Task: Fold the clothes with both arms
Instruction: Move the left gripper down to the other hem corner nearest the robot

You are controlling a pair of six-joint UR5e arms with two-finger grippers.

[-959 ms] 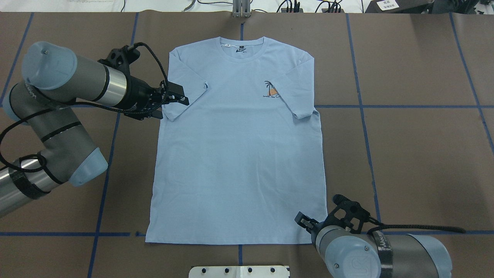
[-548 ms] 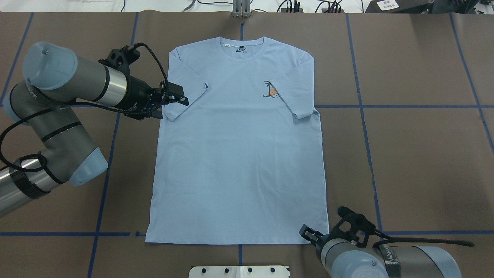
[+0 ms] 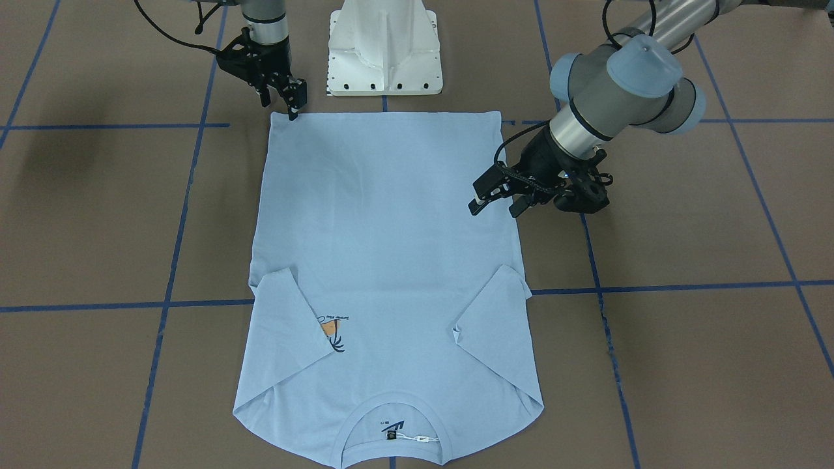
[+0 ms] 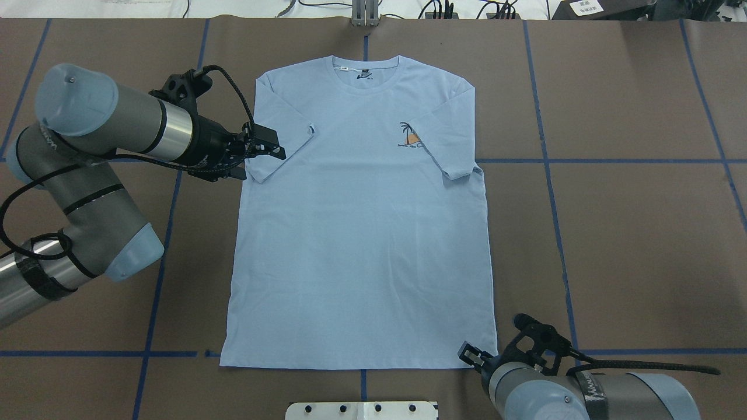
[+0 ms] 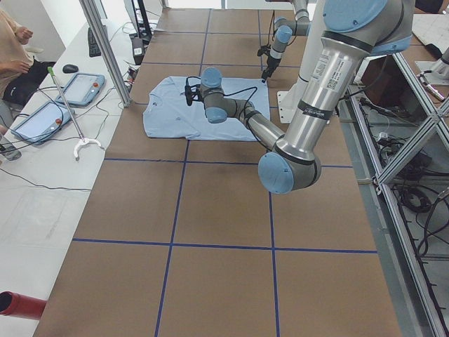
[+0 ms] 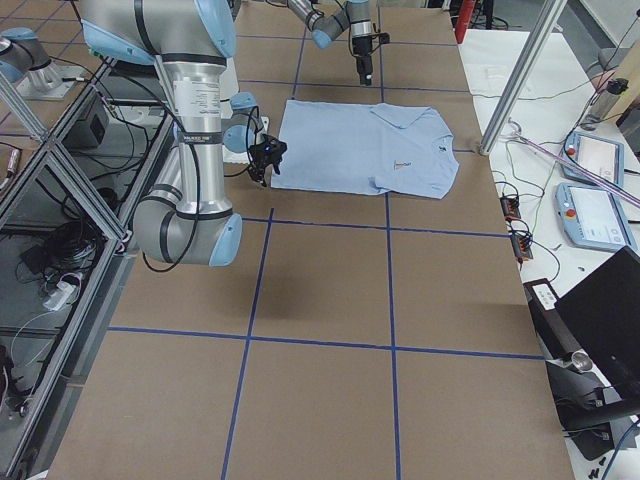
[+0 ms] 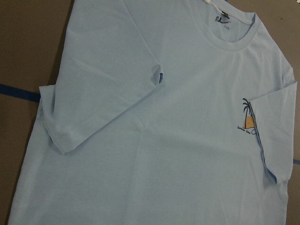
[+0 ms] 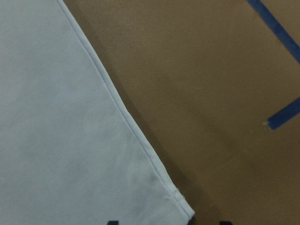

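Observation:
The sleeves (image 3: 502, 332) are lying flat across the chest, so the hem (image 3: 391, 114) should cover them but leave the collar in view when the robot folds the hem over.
The light blue T-shirt (image 4: 362, 233) lies flat and face up on the brown table, collar (image 3: 391, 417) away from the robot. Both sleeves are folded in over the chest. The right sleeve partly covers the palm-tree print (image 4: 410, 137). My left gripper (image 4: 264, 160) stands open at the shirt's left edge, beside the folded left sleeve (image 7: 93, 108); from across the table this left gripper (image 3: 493, 208) holds nothing. My right gripper (image 3: 280, 109) is open at the hem's right corner (image 8: 185, 211), with its fingertips (image 8: 111, 221) on either side of that corner.
The white pedestal base (image 3: 384, 49) stands just behind the hem. Blue tape lines (image 4: 613, 160) cross the table. Cables and a metal bracket (image 4: 365, 14) line the far edge. Tablets (image 5: 81, 88) and a seated person (image 5: 14, 49) are beyond the collar side.
My right gripper has drawn back toward the robot and now sits at the hem's corner. The left arm and the shirt have barely moved.

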